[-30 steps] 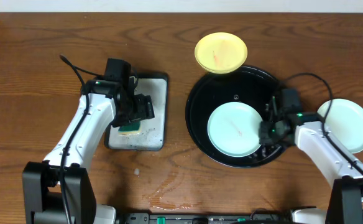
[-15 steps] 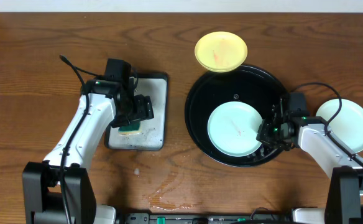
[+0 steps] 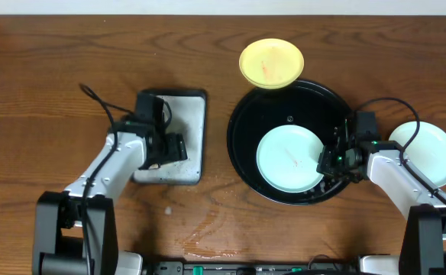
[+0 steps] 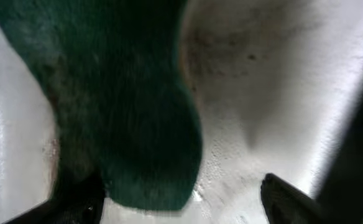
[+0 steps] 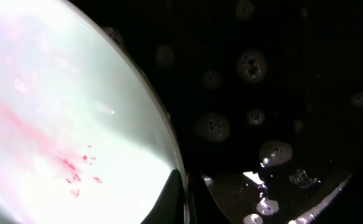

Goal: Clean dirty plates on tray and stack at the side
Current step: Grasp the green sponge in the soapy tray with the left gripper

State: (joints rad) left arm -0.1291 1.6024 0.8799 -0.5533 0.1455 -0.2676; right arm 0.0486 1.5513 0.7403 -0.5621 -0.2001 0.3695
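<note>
I should close my left gripper on that end (image 4: 149,177) and pinch it before I scrub the plate, because the green sponge's near end is between the open fingers of that gripper.
A pale mint-green plate (image 3: 288,158) with red smears (image 5: 76,168) lies in the round black tray (image 3: 299,103). My right gripper (image 3: 327,162) is shut on this plate's right rim, one finger on top and one under it (image 5: 188,193). A yellow plate (image 3: 271,63) with a red smear rests over the tray's far rim. Another mint-green plate (image 3: 429,153) sits on the wood to the right of the tray. My left gripper (image 3: 171,147) is low over the silver tray, open, its fingers either side of a green sponge (image 4: 119,112).
The rectangular silver tray (image 3: 185,114) sits left of centre, its wet floor (image 4: 275,93) filling the left wrist view. Soapy drops dot the black tray's floor (image 5: 250,65). A wet patch (image 3: 208,229) marks the wood near the front edge.
My right gripper has shut on the mint-green plate's rim and nudged the plate slightly right. The left gripper has moved nearer the front edge and down, now covering the sponge from above.
</note>
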